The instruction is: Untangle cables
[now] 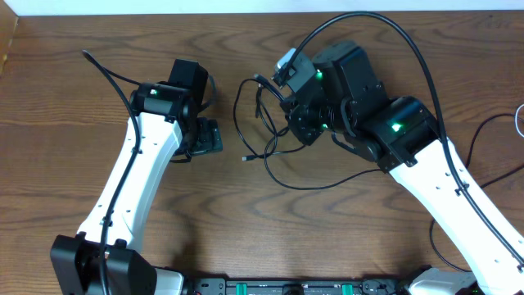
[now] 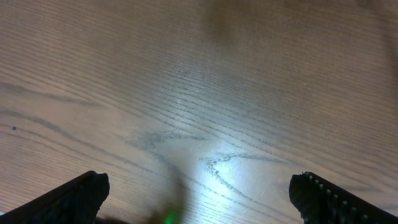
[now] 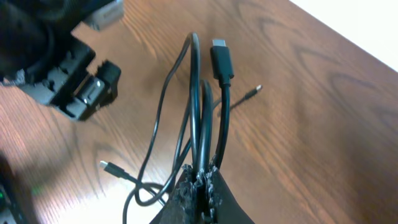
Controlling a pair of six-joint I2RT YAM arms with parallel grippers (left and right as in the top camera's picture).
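Note:
I should pull the strands of cable back and bring my left gripper in to the tangled loops (image 1: 271, 146), because my right gripper is pinching several of those pieces together with the larger plug (image 3: 204, 140).
A thin black cable (image 1: 260, 131) lies in tangled loops on the wooden table between the two arms, with one small plug end (image 1: 246, 157) loose on the wood. My right gripper (image 1: 277, 90) is shut on several strands of this black cable (image 3: 200, 124); its larger plug (image 3: 222, 61) sticks up past the fingertips (image 3: 214, 186), and a small plug (image 3: 104, 167) lies at the lower left. My left gripper (image 2: 199, 186) stands open over bare wood, left of the loops, holding nothing. A thin white cord (image 1: 518, 119) only just shows at the right edge.
The left gripper (image 3: 84, 87) shows as a dark block close to the cable loops in the right wrist view. A thick black arm cable (image 1: 393, 33) arches over the right arm. The table's far edge (image 3: 348, 31) runs along the back.

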